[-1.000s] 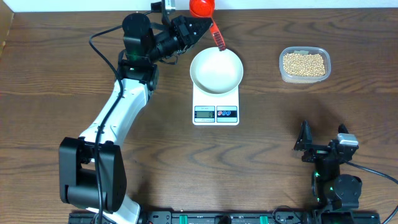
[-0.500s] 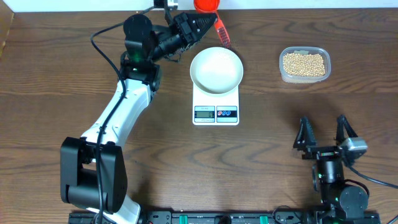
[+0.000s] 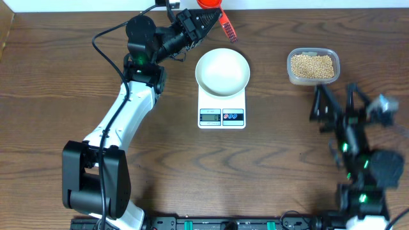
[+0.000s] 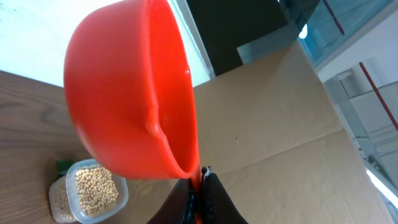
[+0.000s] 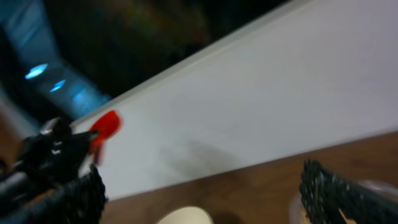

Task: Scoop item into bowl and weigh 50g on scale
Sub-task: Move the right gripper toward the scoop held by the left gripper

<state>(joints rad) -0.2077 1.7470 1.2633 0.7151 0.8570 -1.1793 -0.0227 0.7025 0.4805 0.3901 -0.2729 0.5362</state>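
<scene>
The red scoop (image 3: 221, 8) is held by my left gripper near the scoop's cup and far from the tub, so I should move the handle's loose end (image 3: 231, 36) to my right gripper.
The white bowl (image 3: 222, 71) sits empty on the white scale (image 3: 222, 110) at the table's middle back. Pale-tan beans (image 3: 312, 65) fill a clear tub (image 3: 312, 79) at the back right; they also show in the left wrist view (image 4: 94, 188). My left gripper (image 3: 203, 23) is shut on the handle of a red scoop (image 3: 208, 4), held high behind the bowl; the scoop's cup (image 4: 130, 93) fills the left wrist view. My right gripper (image 3: 338, 106) is open and empty, raised just in front of the tub. The bowl's rim (image 5: 185, 217) shows blurred in the right wrist view.
A white wall runs along the table's back edge (image 3: 307, 9). A cardboard panel (image 4: 280, 137) stands beyond the table in the left wrist view. Bare wood lies left and in front of the scale.
My right arm has risen from its rest at the front right and moved back toward the tub, jaws open. My left gripper has lifted the red scoop further back and away from the bowl.
</scene>
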